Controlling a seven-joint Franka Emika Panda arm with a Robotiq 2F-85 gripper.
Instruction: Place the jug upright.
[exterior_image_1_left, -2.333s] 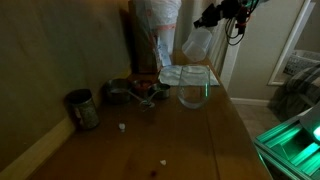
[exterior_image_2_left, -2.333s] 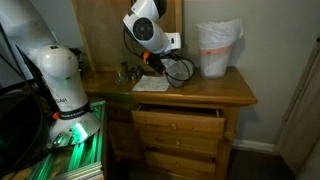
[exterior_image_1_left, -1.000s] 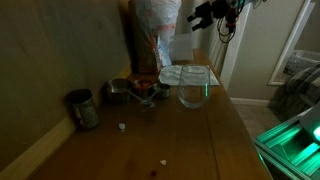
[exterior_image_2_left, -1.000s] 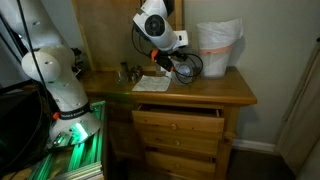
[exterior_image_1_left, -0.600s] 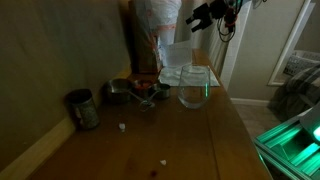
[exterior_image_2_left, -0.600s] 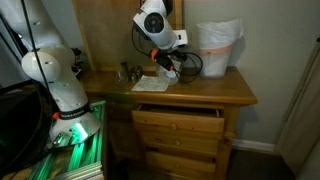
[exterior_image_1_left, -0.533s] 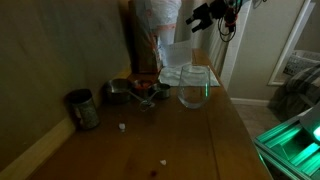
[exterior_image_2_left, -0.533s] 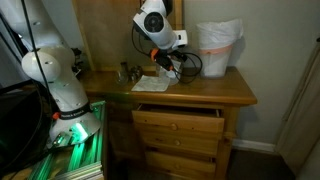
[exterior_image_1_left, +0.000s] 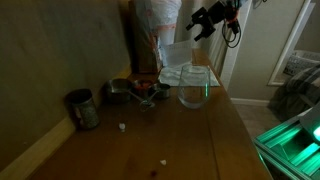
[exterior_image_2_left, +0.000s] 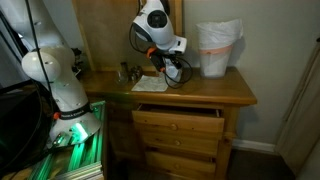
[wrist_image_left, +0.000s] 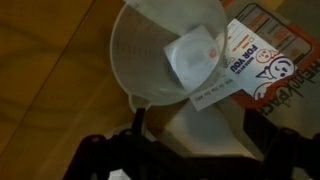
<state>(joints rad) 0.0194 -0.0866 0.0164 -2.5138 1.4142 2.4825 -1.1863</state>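
The jug lies (exterior_image_1_left: 176, 55) on its side and its rim points toward my open gripper, so I should grab the jug's rim, raise the jug and tip it upright.
The jug (exterior_image_1_left: 176, 57), a translucent whitish pitcher, stands upright at the back of the wooden table next to a white bag. In the wrist view I look straight down into the jug's (wrist_image_left: 150, 50) wide mouth, with its small spout pointing toward me. My gripper (exterior_image_1_left: 204, 22) hangs above and slightly to the right of it, apart from it, open and empty. The dark fingers (wrist_image_left: 136, 128) frame the bottom of the wrist view, and the gripper (wrist_image_left: 190, 138) holds nothing. In an exterior view the gripper (exterior_image_2_left: 164, 63) hides the jug.
A rounded clear glass (exterior_image_1_left: 194, 90) stands just in front of the jug. A dark metal cup (exterior_image_1_left: 83, 108) and small metal items (exterior_image_1_left: 138, 92) sit to the left. A printed leaflet (wrist_image_left: 255, 60) is on the bag beside the jug. The bag (exterior_image_2_left: 218, 48) stands on the dresser top (exterior_image_2_left: 215, 92).
The jug has come down and to the left, away from the gripper, and now stands on the table. The gripper has stayed up above it with only slight movement.
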